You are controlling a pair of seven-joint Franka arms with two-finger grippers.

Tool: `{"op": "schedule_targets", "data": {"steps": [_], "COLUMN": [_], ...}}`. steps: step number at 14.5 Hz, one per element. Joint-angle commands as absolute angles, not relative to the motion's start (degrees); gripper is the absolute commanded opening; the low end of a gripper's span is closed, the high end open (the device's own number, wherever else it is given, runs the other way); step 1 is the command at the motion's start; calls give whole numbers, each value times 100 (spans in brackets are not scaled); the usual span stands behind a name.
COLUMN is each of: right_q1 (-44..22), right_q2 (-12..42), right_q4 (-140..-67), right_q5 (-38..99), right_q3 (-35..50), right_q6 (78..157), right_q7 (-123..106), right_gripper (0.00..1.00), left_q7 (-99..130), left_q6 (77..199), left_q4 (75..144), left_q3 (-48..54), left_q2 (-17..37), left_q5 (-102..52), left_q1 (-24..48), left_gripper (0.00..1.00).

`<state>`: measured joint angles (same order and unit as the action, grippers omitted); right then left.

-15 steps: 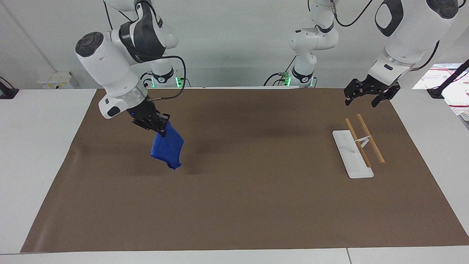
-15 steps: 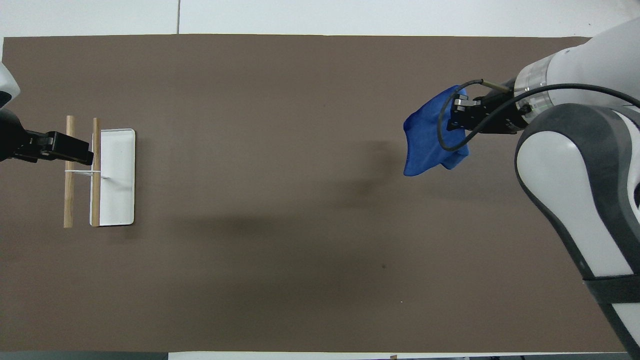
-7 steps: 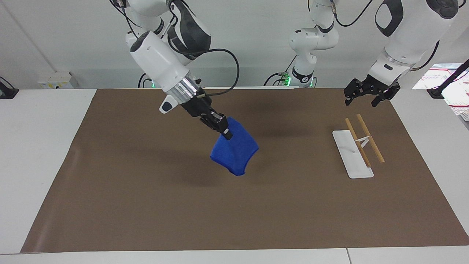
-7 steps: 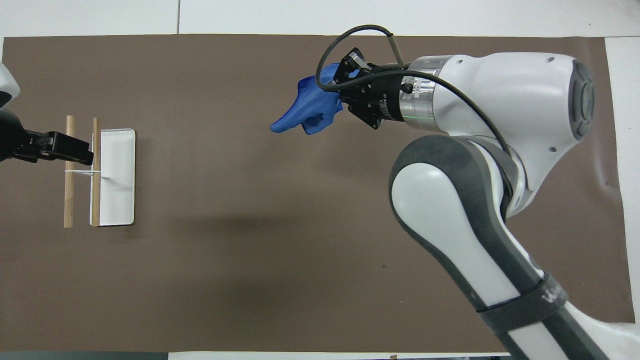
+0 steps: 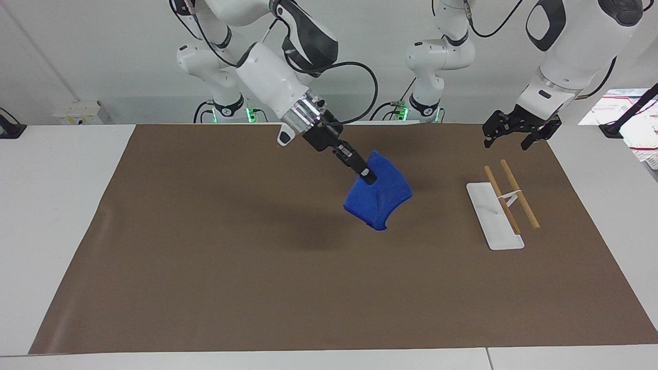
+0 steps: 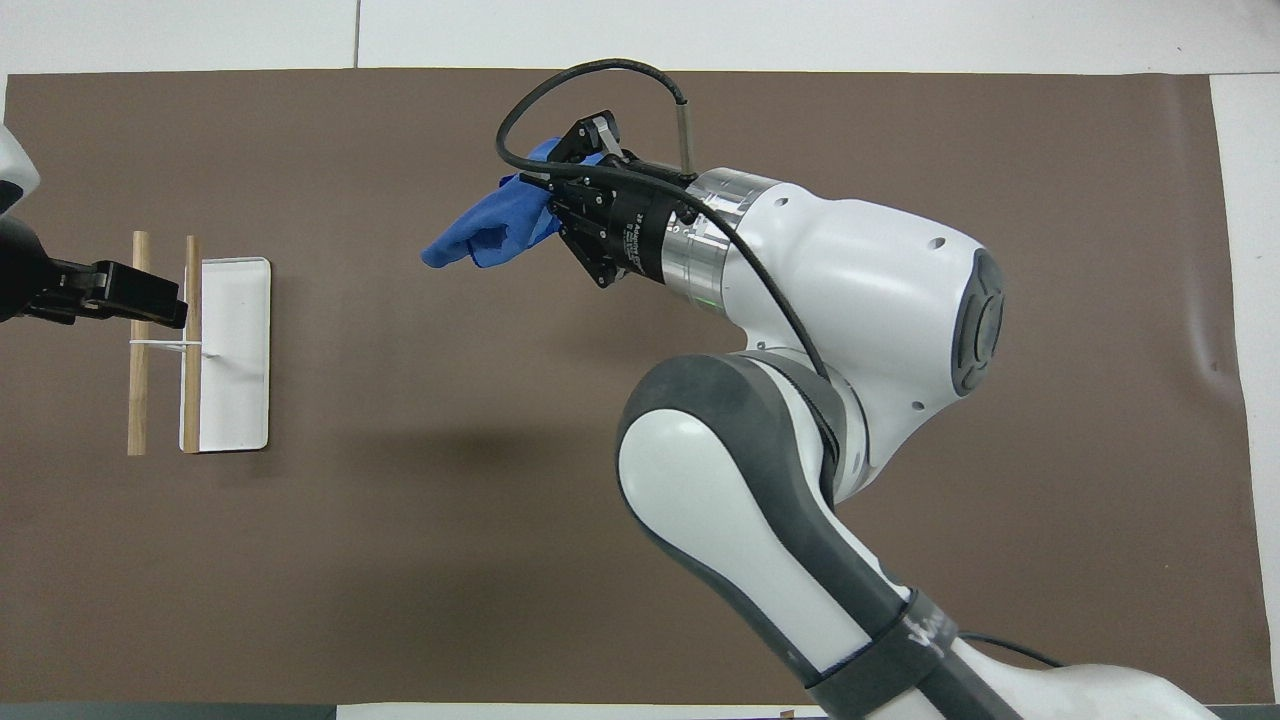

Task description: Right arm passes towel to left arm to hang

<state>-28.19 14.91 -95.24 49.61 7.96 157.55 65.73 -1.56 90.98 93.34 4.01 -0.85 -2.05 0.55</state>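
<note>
I expect the bright blue towel (image 6: 494, 224) to span the wooden rods (image 6: 192, 390) and hang over both when I pull it across, because the rods are close together.
My right gripper (image 5: 368, 178) is shut on the top edge of the bright blue towel (image 5: 379, 199), which hangs in the air over the middle of the brown mat. In the overhead view the towel (image 6: 480, 229) sticks out of the right gripper (image 6: 548, 192) toward the left arm's end. My left gripper (image 5: 515, 140) is open and empty, waiting in the air over the half of the rack away from the robots; it also shows in the overhead view (image 6: 150, 300). The rack (image 5: 506, 202) has a white base and two wooden rods, toward the left arm's end of the table.
The brown mat (image 5: 231, 288) covers most of the white table. Two small white arms with green lights (image 5: 426, 82) stand at the robots' edge of the table. Papers (image 5: 635, 121) lie off the mat at the left arm's end.
My right arm has swung from its own end of the table toward the left arm's end, carrying the hanging towel over the mat's middle. The left arm has not moved.
</note>
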Motion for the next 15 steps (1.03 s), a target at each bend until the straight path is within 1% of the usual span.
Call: {"op": "schedule_targets", "data": {"steps": [1,3,5,7,9,12,13,15], "right_q1": [-2865,-2952,-3102,-3120,-3120,-3120,-3120,-3120], "right_q2": [1626,1679,1679,1679,1679,1679,1679,1679], "right_q4": [-9212,-9097,-9097,-9097,-9097,-9097,-9097,-9097], "right_q5": [5247,5238,5247,5238,5221,5221,5212,5203], "right_q3": [800,809,809,809,809,809,809,809], "right_q6": [15855,15864,15864,15873,15873,15873,15873,15873], "right_q7": [6872,7188,7286,7286,7286,7277,7269,7269], "right_gripper": [0,0,0,0,0,0,0,0], "left_q7": [1022,2445,3948,5424,6787,7645,7890,8173], "left_q6": [9526,9781,10123,10572,10792,11047,11178,11635], "left_q4": [9413,9422,9614,9895,10054,10432,10546,10757], "left_q3": [431,439,439,448,448,457,457,457], "left_q2": [-97,-27,-17,-53,-61,-149,-176,-167], "left_q5": [-507,-1140,-1597,-1679,-1809,-2030,-2082,-2293], "left_q1": [132,202,255,613,790,878,1018,1081], "left_gripper": [100,100,100,100,100,100,100,100]}}
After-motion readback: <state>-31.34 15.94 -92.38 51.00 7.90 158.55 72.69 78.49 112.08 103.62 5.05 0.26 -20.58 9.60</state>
